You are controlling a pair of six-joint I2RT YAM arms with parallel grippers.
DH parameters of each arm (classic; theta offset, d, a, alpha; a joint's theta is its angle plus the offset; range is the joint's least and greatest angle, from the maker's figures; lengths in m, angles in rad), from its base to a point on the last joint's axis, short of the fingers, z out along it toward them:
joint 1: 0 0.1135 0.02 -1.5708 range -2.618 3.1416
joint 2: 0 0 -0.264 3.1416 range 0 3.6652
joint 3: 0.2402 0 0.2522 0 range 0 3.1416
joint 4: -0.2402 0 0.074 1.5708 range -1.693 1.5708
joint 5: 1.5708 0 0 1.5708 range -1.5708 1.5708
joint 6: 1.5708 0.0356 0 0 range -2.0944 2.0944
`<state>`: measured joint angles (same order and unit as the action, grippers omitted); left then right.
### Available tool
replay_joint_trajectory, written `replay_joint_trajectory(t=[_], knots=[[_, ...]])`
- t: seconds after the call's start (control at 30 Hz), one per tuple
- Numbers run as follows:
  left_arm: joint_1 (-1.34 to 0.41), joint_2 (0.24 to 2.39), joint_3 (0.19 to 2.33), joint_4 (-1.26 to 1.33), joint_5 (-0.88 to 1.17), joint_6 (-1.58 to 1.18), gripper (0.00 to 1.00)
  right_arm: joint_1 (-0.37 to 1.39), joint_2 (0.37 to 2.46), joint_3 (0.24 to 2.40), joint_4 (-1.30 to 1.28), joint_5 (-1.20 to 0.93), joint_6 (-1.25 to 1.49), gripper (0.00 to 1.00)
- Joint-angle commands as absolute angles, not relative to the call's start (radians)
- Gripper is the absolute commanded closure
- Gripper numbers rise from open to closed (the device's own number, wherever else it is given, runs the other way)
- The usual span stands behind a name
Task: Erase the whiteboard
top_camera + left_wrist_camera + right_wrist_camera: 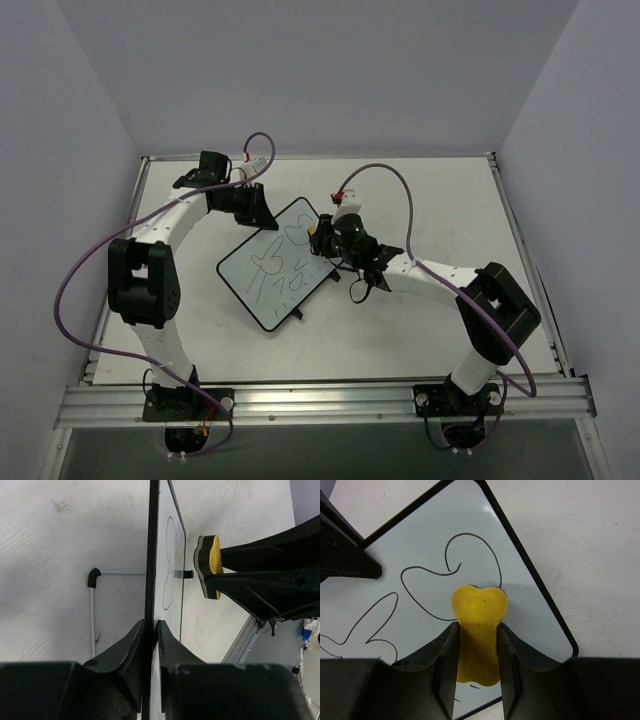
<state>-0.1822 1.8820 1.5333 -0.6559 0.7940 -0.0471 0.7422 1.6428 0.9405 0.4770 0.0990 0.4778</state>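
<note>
My right gripper needs to push the eraser in, since a gap [190, 562] separates it from the whiteboard, and wipe off the loop [472, 535] near the whiteboard's far corner.
The whiteboard [262, 285] lies near the table's middle, with dark marker loops across its face. My left gripper [256, 209] is shut on its far edge. In the left wrist view the board [172, 560] is seen edge-on, with the jaws [150, 626] clamped on its black frame. My right gripper [325, 238] is shut on a yellow eraser [479, 605] and holds it just off the board [420, 545] near its right corner, over a drawn loop. The eraser also shows in the left wrist view [214, 562], just beside the board's face.
One of the board's black feet [300, 318] sticks out at its near edge, and a thin white leg with a black tip [93, 578] shows behind it. An aluminium rail [320, 400] runs along the table's near edge. White walls enclose the other three sides.
</note>
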Motion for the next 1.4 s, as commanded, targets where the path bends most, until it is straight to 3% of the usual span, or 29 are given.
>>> replay_joint_trajectory(t=[0.0, 0.47, 0.87, 1.37], knots=[[-0.189, 1.876, 1.529, -0.658, 0.747, -0.025, 0.98, 0.752, 1.675, 0.985, 0.549, 0.138, 0.448, 1.0], [-0.206, 1.824, 1.407, -0.483, 0.752, -0.054, 0.98, 0.775, 1.781, 1.014, 0.716, 0.109, 0.42, 1.0], [-0.224, 1.787, 1.376, -0.445, 0.715, -0.051, 0.98, 0.92, 1.865, 1.124, 0.701, 0.179, 0.411, 1.0], [-0.229, 1.764, 1.367, -0.434, 0.701, -0.041, 0.98, 0.727, 1.76, 0.907, 0.704, 0.29, 0.446, 1.0]])
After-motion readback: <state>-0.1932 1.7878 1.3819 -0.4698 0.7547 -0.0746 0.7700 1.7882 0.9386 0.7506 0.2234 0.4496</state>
